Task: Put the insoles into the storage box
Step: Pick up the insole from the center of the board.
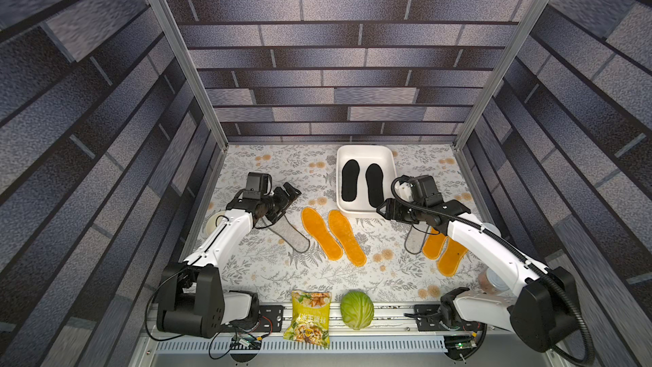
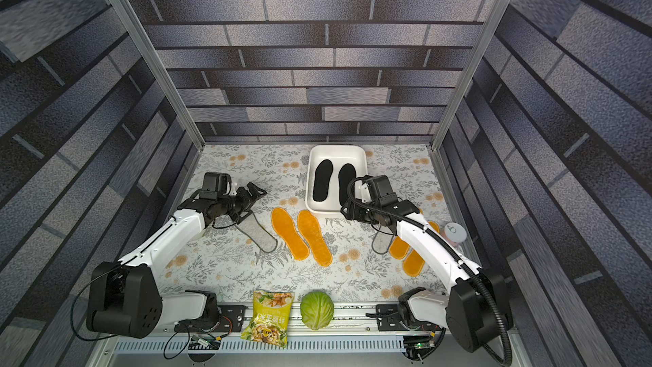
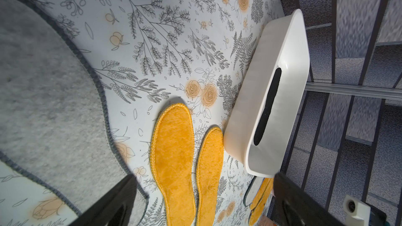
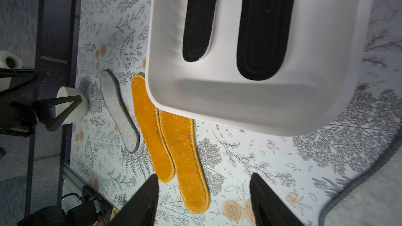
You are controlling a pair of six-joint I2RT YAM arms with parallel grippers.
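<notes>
Next, my left gripper lifts the grey insole [image 1: 293, 236] under it and hands it over beside the storage box, because the insole is far from my right gripper.
The white storage box [image 1: 365, 148] [image 2: 335, 148] stands at the back of the table with two black insoles [image 1: 350, 180] [image 4: 261, 29] lying side by side in it. Two orange insoles [image 1: 320, 233] [image 3: 174, 159] lie in front of it. A grey insole [image 1: 294, 238] [image 3: 43, 94] lies under my left arm. Another grey insole [image 1: 412, 241] and two orange insoles [image 1: 451, 257] lie partly under my right arm. My left gripper [image 1: 294, 194] [image 3: 204, 175] hovers open and empty, left of the box. At the box's near right corner my right gripper [image 1: 381, 208] [image 4: 204, 175] is open and empty.
A snack bag [image 1: 310, 317] and a green cabbage [image 1: 357, 309] sit at the front edge. A cream bowl [image 1: 215, 222] stands at the left edge behind my left arm. A lidded cup [image 2: 455, 231] stands at the right edge. Brick-patterned walls close in three sides.
</notes>
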